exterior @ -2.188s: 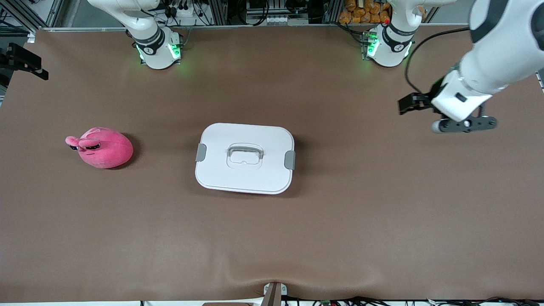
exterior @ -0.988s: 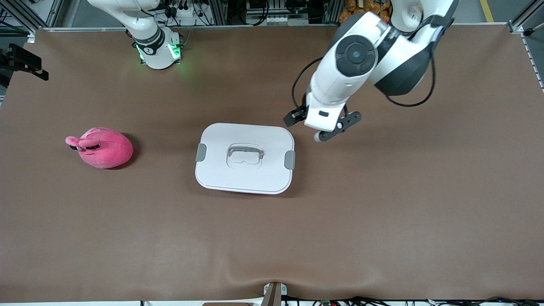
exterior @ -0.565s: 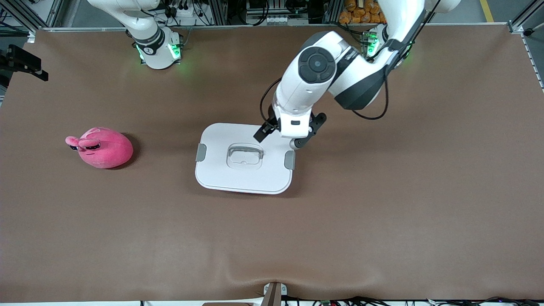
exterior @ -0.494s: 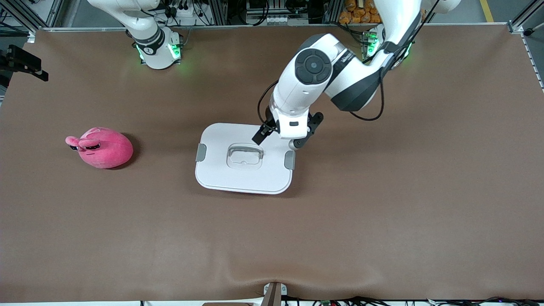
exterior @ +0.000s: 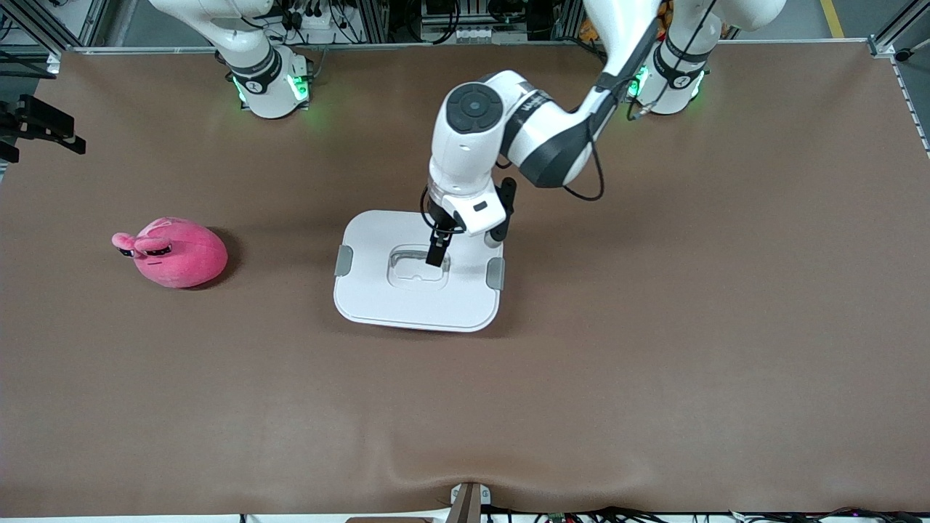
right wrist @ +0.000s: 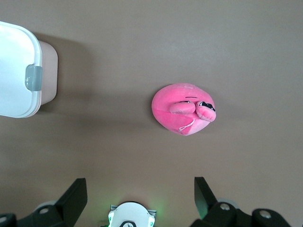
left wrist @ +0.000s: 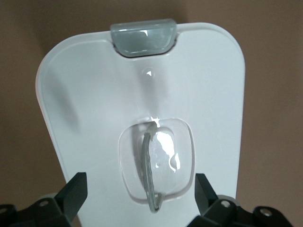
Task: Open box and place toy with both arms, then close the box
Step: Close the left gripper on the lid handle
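Note:
The grey clips [exterior: 496,274] are in the white lid's notches, so I expect the lid [exterior: 418,305] to come off in one piece with them when I lift the clear handle.
The box [exterior: 418,290] stands mid-table with its white lid on and both grey clips [exterior: 495,272] down. My left gripper [exterior: 437,252] is open just above the lid. In the left wrist view it [left wrist: 139,191] straddles the recessed clear handle [left wrist: 150,175], one finger on each side. The pink plush toy [exterior: 171,252] lies toward the right arm's end of the table, apart from the box. My right gripper [right wrist: 137,189] is open and empty high over the table, looking down on the toy [right wrist: 182,109] and the box's pink wall [right wrist: 49,71].
The brown table [exterior: 654,363] is bare round the box and the toy. The right arm's green-lit base [exterior: 270,83] and the left arm's base [exterior: 672,73] stand at the table's edge farthest from the front camera. A black part [exterior: 40,127] shows at the edge of the front view.
My left arm has swung in from the left arm's end of the table and come down over the lid's handle. The box and the toy have not moved.

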Controlling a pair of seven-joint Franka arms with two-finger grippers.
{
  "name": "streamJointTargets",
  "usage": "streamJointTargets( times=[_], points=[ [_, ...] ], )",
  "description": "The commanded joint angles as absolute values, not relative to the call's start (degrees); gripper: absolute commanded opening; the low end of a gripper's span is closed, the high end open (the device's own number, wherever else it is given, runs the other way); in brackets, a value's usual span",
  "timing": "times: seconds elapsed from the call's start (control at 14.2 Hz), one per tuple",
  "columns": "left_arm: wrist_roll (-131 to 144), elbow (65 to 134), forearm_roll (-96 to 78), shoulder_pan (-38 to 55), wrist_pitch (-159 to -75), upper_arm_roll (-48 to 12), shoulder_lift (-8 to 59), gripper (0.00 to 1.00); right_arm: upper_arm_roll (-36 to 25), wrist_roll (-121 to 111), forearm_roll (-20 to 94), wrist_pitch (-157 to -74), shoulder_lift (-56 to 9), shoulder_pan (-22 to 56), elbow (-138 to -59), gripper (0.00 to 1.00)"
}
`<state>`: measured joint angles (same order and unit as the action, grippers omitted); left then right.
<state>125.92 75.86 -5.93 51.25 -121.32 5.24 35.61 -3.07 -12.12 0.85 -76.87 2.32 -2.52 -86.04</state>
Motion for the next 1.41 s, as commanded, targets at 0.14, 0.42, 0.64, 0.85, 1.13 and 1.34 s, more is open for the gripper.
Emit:
streamJointTargets(
  times=[0.14,0.42,0.64,0.85,1.13,1.34],
  points=[
    [134.4,72.3,-5.0,56.0,-124.4,10.5,40.2,1.00,-2.6,-12.3,1.3,-76.4,1.3,-3.5,-84.6,1.00],
    [134.6,72.3,-5.0,56.6,-125.4,10.5,40.6,0.69,-2.6,-12.2,1.4,-76.5,0.1,-3.5,-84.6,1.00],
    [135.3,72.3,-5.0,56.6,-126.6,10.2,40.8,0.50,-2.6,-12.2,1.0,-76.5,-2.1,-3.6,-84.6,1.00],
    [135.3,72.3,-5.0,56.6,-128.0,10.3,41.3,0.50,-2.7,-12.3,1.1,-76.3,-2.2,-4.1,-84.6,1.00],
    [135.3,72.3,-4.9,56.6,-128.1,10.4,41.3,0.50,-2.7,-12.2,1.1,-76.3,-2.4,-4.1,-84.7,1.00],
    [135.3,72.4,-4.8,56.6,-128.1,10.4,41.4,0.26,-2.6,-12.3,1.1,-76.4,-3.3,-4.0,-84.7,1.00]
  ],
)
